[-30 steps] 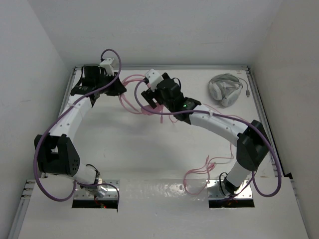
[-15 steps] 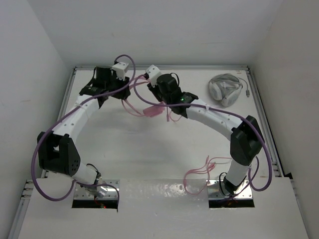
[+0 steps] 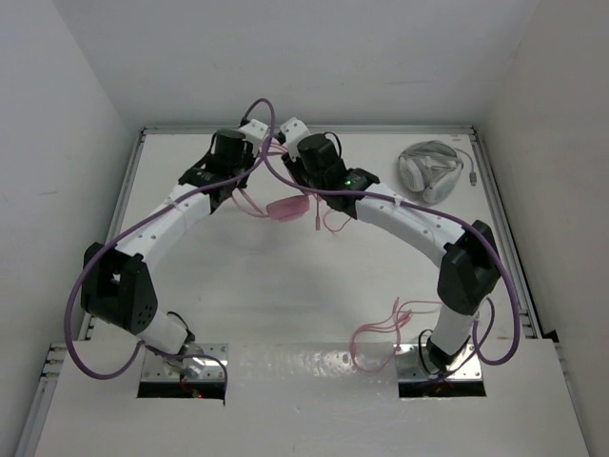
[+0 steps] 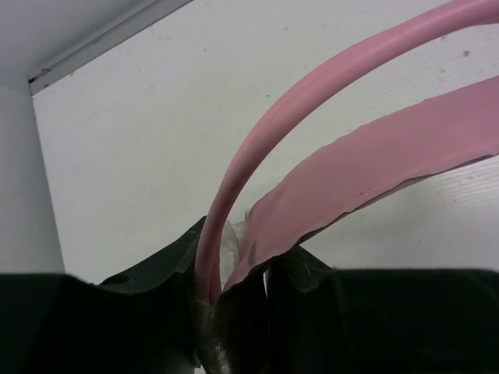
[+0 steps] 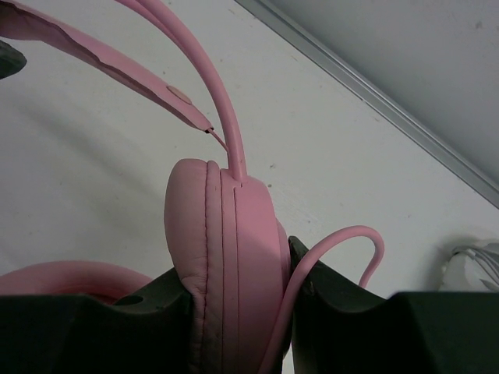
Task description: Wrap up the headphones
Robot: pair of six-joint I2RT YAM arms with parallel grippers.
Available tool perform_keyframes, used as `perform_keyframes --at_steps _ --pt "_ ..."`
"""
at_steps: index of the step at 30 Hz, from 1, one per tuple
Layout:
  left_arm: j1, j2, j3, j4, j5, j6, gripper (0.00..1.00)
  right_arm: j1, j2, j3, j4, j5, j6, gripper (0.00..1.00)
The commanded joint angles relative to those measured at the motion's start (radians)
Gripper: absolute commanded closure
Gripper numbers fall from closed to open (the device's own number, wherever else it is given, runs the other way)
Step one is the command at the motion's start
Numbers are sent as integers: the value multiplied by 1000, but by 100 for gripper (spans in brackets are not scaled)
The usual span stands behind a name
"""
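Note:
I should clasp the thin headband [image 4: 213, 253] and the headphones' flat band [image 4: 269, 226] together with my left gripper before my right gripper takes the cable, because the headband rides over my left gripper's finger beside the flat band.
The pink headphones are held between both grippers at the back middle of the table. My left gripper [image 4: 234, 261] is shut on the thin pink headband [image 4: 257, 148], with a flat pink band [image 4: 374, 167] beside it. My right gripper [image 5: 238, 273] is shut on one pink earcup [image 5: 226, 234]; the pink cable [image 5: 343, 238] loops past its right finger. In the top view the left gripper [image 3: 255, 152] and the right gripper [image 3: 284, 160] are close together. The other earcup [image 3: 288, 207] hangs just in front of them, and cable loops [image 3: 245, 202] trail onto the table.
Grey-white headphones [image 3: 430, 169] lie at the back right, their edge showing in the right wrist view [image 5: 477, 261]. The back wall rail [image 3: 381, 128] runs just behind the grippers. Thin pink wires [image 3: 381, 328] lie by the right arm's base.
My left gripper has swung right, close up to the right gripper. My right gripper has moved a little toward the back wall. The hanging earcup has stayed in about the same place.

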State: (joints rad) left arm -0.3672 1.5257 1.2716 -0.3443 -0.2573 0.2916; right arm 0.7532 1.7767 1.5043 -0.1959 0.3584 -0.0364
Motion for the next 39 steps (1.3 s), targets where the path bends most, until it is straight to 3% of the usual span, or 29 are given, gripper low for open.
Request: perform_keyframes --at_steps 1,5,8,12,16,21,24,25,26,31,33,34,35,37,39 --pt "-50 -12 -14 113 -152 73 74 11 4 57 1 -18 -28 100" --pt "-79 -16 -23 107 -158 73 75 11 29 83 -31 -21 -39 100" --pt "-98 -16 -15 96 -158 66 53 11 46 106 -46 -16 -33 100" --pt "-101 -38 6 76 -129 40 43 11 53 112 -53 -1 -36 100" --pt "-101 -78 23 48 -94 20 42 9 52 116 -54 14 -36 100" --pt "-102 -55 29 10 -65 3 59 9 41 114 -56 -10 -28 100" --pt "-102 -44 37 -1 -51 -12 77 9 33 108 -53 -15 -28 100" --pt "-102 -44 40 -1 -45 -12 94 8 32 106 -53 -16 -30 100" --pt "-102 -45 43 -1 -46 -22 100 9 32 105 -54 -19 -30 100" --pt "-99 -53 34 -15 -14 -51 100 9 39 143 -102 -82 -39 100" --pt "-69 -47 15 -25 85 -65 100 11 49 180 -158 -151 -51 84" --pt "-23 -32 2 -38 130 -86 100 11 59 224 -178 -198 -56 45" --pt "8 -19 -1 -45 182 -98 100 11 64 246 -197 -219 -62 27" --pt "75 32 8 -62 346 -127 100 8 76 319 -259 -257 -80 2" --pt "158 68 21 -91 498 -138 100 -1 85 385 -310 -337 -91 1"
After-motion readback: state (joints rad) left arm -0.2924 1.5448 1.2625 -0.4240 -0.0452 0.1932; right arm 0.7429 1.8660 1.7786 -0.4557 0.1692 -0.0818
